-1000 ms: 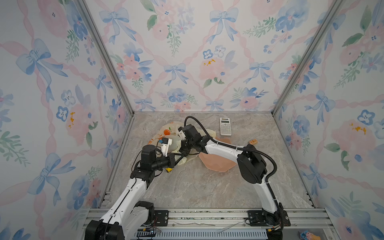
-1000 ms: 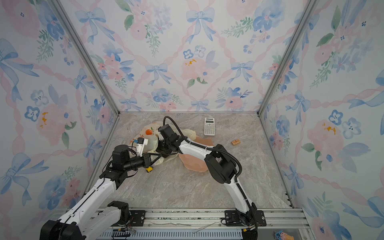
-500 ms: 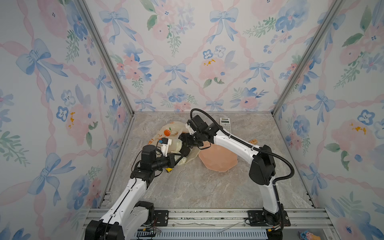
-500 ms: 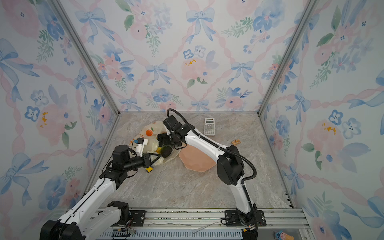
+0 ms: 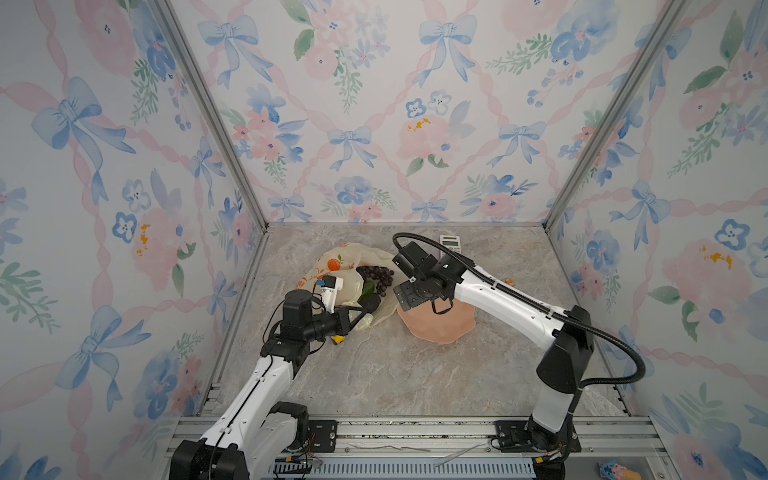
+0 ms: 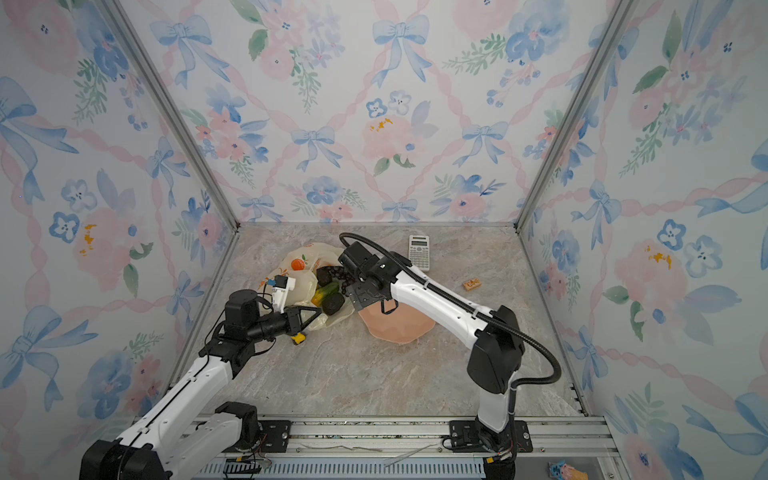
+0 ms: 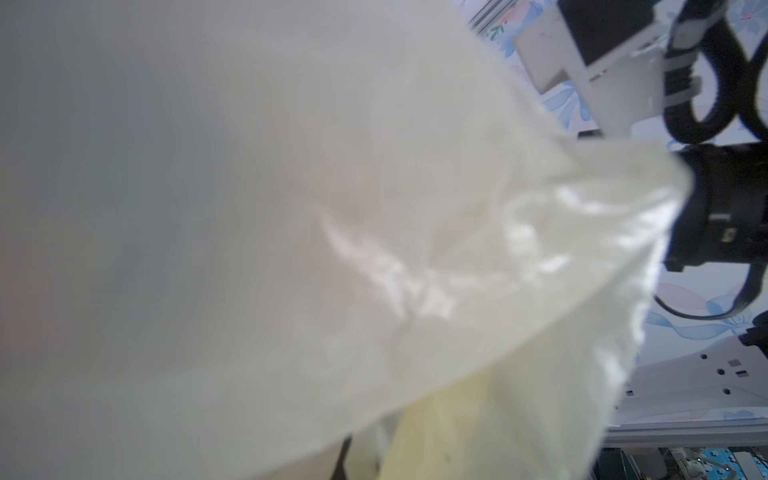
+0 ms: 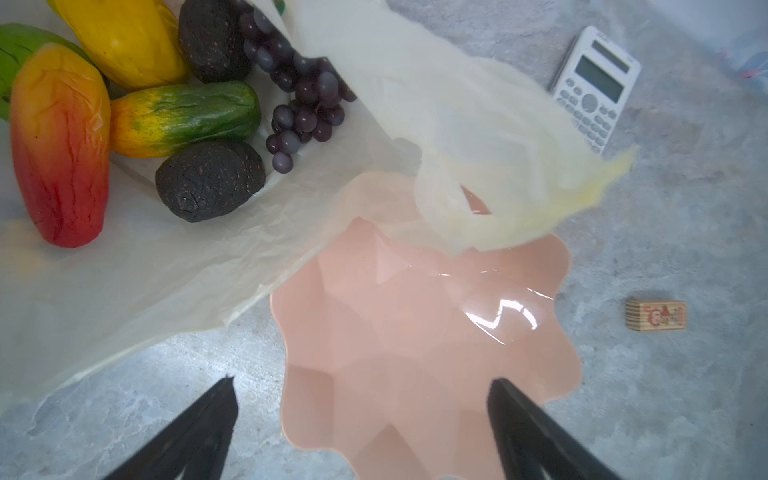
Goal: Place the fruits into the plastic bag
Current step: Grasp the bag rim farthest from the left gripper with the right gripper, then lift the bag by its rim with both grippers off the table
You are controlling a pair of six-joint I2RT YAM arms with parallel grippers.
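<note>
The plastic bag's loose edge [image 8: 512, 168] hangs limp over the pink plate, so I expect the plastic bag to come up into tall sides around the fruits when I lift it.
The plastic bag [image 5: 353, 266] [image 6: 305, 286] lies open at the back left of the table. My left gripper [image 5: 357, 318] [image 6: 311, 318] is shut on its near edge and holds the mouth up. Bag film [image 7: 291, 208] fills the left wrist view and hides the jaws. The fruits lie inside the bag: a yellow one [image 8: 124, 37], a red-yellow one [image 8: 58, 145], an orange-green one [image 8: 183, 116], a bright green one [image 8: 16, 54], two dark avocados [image 8: 210, 180] [image 8: 212, 41] and a grape bunch [image 8: 299, 95] [image 5: 376, 276]. My right gripper [image 8: 361, 380] [image 5: 409, 297] hangs open and empty over the plate's left edge.
The pink scalloped plate [image 8: 415, 332] [image 5: 436, 324] lies bare, its far side under the bag's edge. A calculator [image 8: 594, 87] [image 6: 419, 251] lies at the back. A small wooden block [image 8: 656, 316] [image 6: 471, 284] sits to the right. A small yellow duck toy [image 5: 337, 340] lies below my left gripper.
My right gripper has drawn back out of the bag's mouth, to the right, and now hangs over the plate. The left arm has kept its hold and place.
</note>
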